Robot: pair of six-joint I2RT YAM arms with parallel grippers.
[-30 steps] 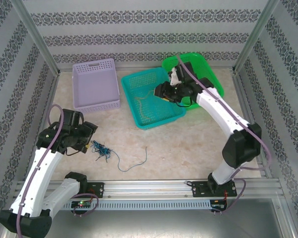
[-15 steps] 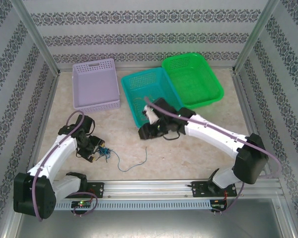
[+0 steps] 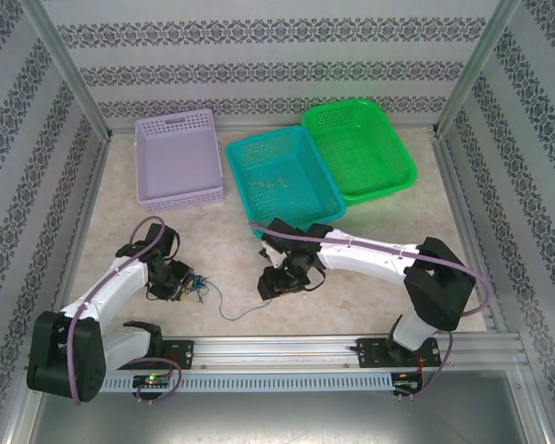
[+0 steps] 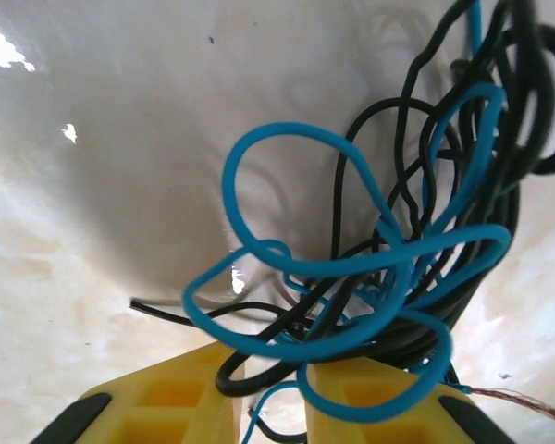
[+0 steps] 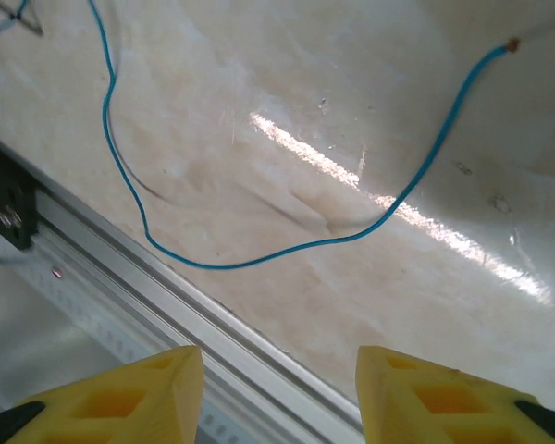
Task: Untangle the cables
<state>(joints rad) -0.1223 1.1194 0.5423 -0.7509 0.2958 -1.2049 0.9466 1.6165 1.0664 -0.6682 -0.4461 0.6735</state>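
Note:
My left gripper is pinching a blue piece of cable with a black one (image 4: 285, 372), so it should open and my right gripper should pull the blue cable's loose end (image 5: 501, 52).
The cables form a tangle (image 3: 197, 285) of blue and black wires on the table at the front left. In the left wrist view the tangled cables (image 4: 379, 268) loop just ahead of my yellow fingers (image 4: 166, 398). My left gripper (image 3: 187, 283) (image 4: 271, 370) has its jaws drawn close, with a black and a blue strand between them. One blue wire (image 3: 231, 314) (image 5: 259, 262) trails right from the tangle. My right gripper (image 3: 270, 287) (image 5: 279, 365) hangs open above that wire's loose end, holding nothing.
A lavender basket (image 3: 178, 157), a teal basket (image 3: 233, 171) with a thin yellowish wire (image 3: 273, 182) in it, and a green basket (image 3: 402, 162) stand at the back. The aluminium front rail (image 3: 277, 350) (image 5: 166, 296) runs close below the right gripper.
The right arm swung from the teal basket down to the front of the table. The left gripper moved onto the tangle and its jaws closed in on the wires.

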